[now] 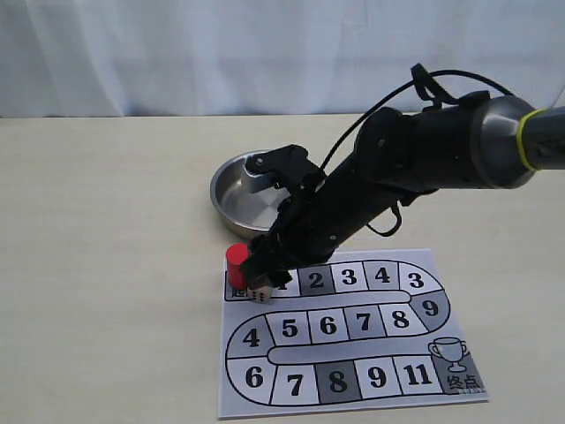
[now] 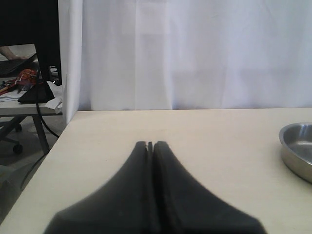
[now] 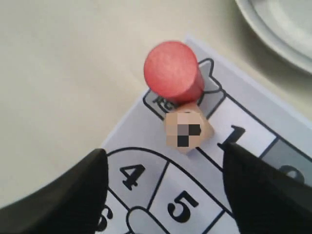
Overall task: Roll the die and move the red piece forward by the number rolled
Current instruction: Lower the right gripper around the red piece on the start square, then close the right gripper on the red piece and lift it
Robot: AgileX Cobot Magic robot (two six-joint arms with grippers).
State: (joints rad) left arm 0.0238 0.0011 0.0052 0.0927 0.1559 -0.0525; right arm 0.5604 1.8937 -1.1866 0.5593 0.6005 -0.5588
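Note:
My gripper will lift the red piece, and I should expect a printed star hidden under it, because a pointed black outline shows beside the red piece.
The red piece stands upright on the start square at the far-left corner of the paper board. The small beige die lies on the board right beside it, touching or nearly touching its base. My right gripper hangs just above the die, open, its two dark fingers wide apart with nothing between them. My left gripper is shut over bare table, off to the left and away from the board.
A steel bowl sits behind the board. The board's track winds through numbered squares to a trophy square. The table's left edge drops off beside the left gripper.

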